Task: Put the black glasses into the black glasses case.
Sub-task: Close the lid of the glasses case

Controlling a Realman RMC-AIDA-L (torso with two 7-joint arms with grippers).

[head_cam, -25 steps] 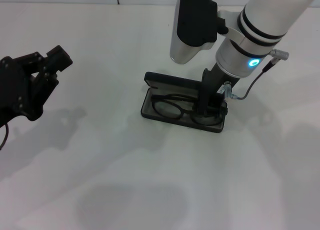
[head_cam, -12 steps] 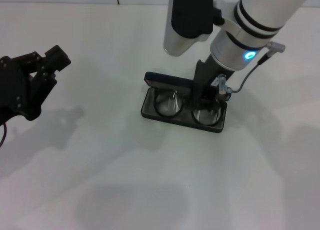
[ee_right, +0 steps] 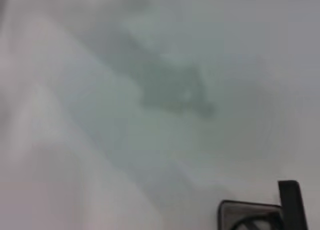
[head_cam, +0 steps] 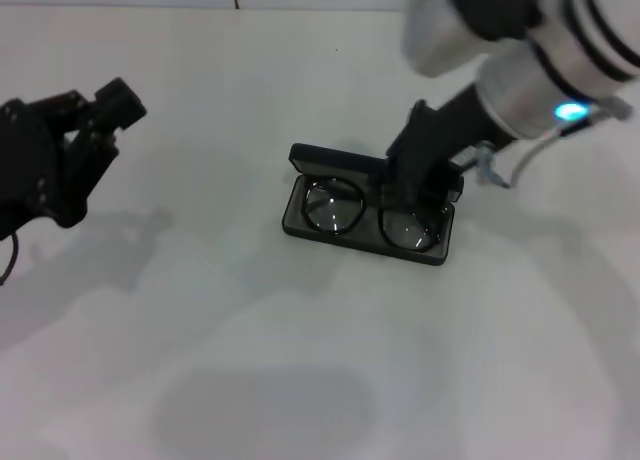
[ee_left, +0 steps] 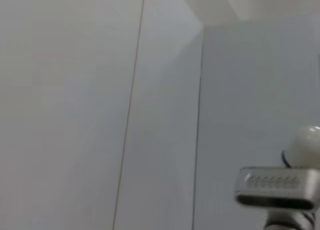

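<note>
I should draw my right gripper back from over the open case [head_cam: 413,230], where it hangs in the lid's way, before my left gripper swings the lid shut [head_cam: 334,161].
The black glasses [head_cam: 366,213] lie lenses-up inside the open black glasses case [head_cam: 296,211], which sits mid-table with its lid [head_cam: 330,161] standing up at the back. My right gripper [head_cam: 422,176] hangs over the case's back right end, just above the right lens, open and holding nothing. A corner of the case [ee_right: 234,209] shows in the right wrist view. My left gripper [head_cam: 92,118] is parked far to the left above the table, open and empty.
The white table [head_cam: 300,340] surrounds the case, with the arms' shadows on it. A grey cable [head_cam: 500,170] loops from the right wrist. The left wrist view shows walls and part of the right arm with its camera [ee_left: 277,187].
The right gripper has let go of the glasses, which now lie flat in the case, and has lifted and swung right. The left arm has barely moved.
</note>
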